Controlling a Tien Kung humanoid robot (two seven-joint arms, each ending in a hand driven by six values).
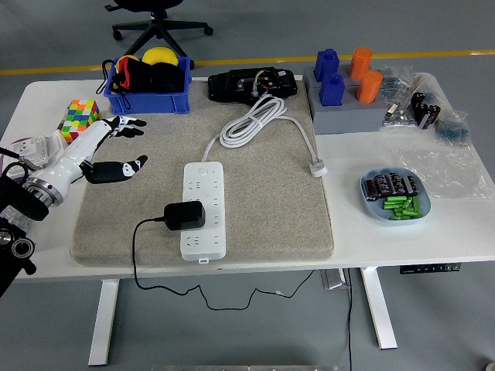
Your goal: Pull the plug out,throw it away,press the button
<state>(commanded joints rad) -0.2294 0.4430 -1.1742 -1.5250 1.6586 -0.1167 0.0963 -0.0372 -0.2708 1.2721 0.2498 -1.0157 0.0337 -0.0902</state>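
Note:
The black cable hangs slack over the table's front edge (137,277), so I expect the black plug (184,216) to drag the cable along when I pull it out.
A white power strip (204,209) lies lengthwise on the grey mat (263,224). A black plug adapter (184,215) sits in one of its lower sockets, its black cable trailing left and off the table's front edge. The strip's button (203,165) is at its far end. Its own white cord (254,120) is coiled at the mat's back, with the white plug (318,168) lying loose on the right. My left hand (116,151) hovers over the mat's left edge, fingers spread and holding nothing, well left of the strip. My right hand is out of sight.
A colourful cube (80,117) sits behind my left hand. A blue bin (147,80) and a black device (251,83) stand at the back. A grey block with blue and orange cylinders (344,93) is at the back right. A blue dish (396,196) of batteries is at the right.

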